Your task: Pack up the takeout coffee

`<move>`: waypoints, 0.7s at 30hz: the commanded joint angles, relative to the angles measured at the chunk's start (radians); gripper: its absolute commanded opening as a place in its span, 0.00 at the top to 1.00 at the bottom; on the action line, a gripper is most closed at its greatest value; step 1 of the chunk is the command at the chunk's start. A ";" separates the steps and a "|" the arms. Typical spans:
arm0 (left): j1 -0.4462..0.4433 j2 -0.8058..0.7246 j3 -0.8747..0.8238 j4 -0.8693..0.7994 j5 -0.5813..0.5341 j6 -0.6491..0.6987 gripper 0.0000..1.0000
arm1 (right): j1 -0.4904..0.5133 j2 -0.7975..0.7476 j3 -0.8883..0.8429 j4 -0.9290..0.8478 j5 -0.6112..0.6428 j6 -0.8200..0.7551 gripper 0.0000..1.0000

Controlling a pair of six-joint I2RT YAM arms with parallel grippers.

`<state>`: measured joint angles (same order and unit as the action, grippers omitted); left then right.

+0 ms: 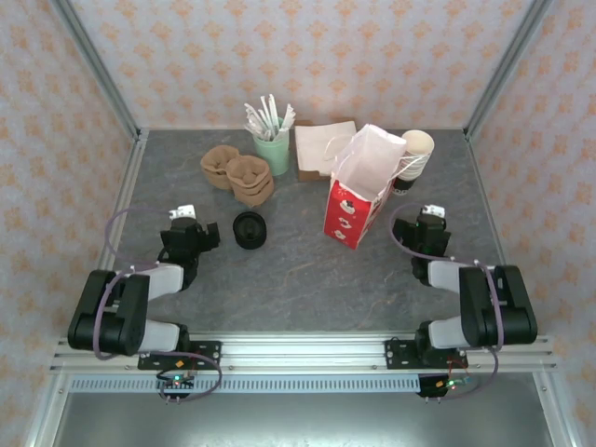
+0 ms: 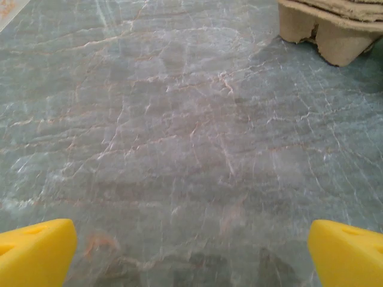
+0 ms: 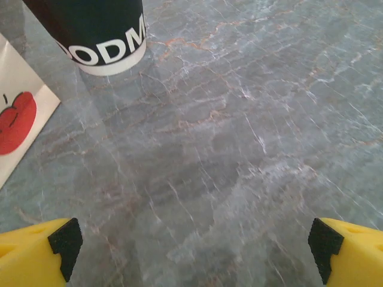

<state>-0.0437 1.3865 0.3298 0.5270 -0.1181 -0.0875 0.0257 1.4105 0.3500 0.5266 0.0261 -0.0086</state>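
Observation:
My right gripper keeps moving, open, to the cup stack's outer side [image 1: 426,164], which is clear of the bag, until its fingers straddle the top cup's rim [image 1: 433,142].
The takeout coffee [image 1: 250,229] stands left of the table's middle and shows its round black lid from above. My left gripper [image 1: 191,220] hovers a short way to its left, open, its yellow fingertips [image 2: 36,254] spread wide over bare tabletop. The red-and-white bag [image 1: 357,196] stands upright and open-topped right of centre, with a corner of it [image 3: 18,119] in the right wrist view. My right gripper [image 1: 430,217] is to the right of the bag, open, with nothing between its fingers [image 3: 347,251].
A stack of cups [image 1: 414,156] stands upright behind the bag, its dark lettered bottom cup [image 3: 102,33] ahead of the right gripper. Cardboard cup trays [image 1: 238,173] [image 2: 335,30], a mint cup of utensils [image 1: 273,149] and a brown box of white napkins [image 1: 319,149] line the back.

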 commanded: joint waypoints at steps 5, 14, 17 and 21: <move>-0.021 0.108 0.077 0.249 -0.113 0.065 0.00 | 0.017 0.111 0.072 0.242 0.036 -0.044 0.01; -0.021 0.108 0.077 0.248 -0.112 0.065 0.00 | 0.017 0.109 0.067 0.247 0.036 -0.044 0.01; -0.021 0.108 0.077 0.249 -0.112 0.065 0.00 | 0.017 0.101 0.066 0.247 0.029 -0.047 0.01; -0.022 0.091 0.083 0.226 -0.131 0.062 0.00 | 0.017 0.062 0.045 0.254 0.044 -0.039 0.01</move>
<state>-0.0528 1.4822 0.3801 0.7238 -0.1864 -0.0502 0.0345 1.5070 0.3927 0.7204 0.0357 -0.0387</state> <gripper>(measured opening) 0.999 0.994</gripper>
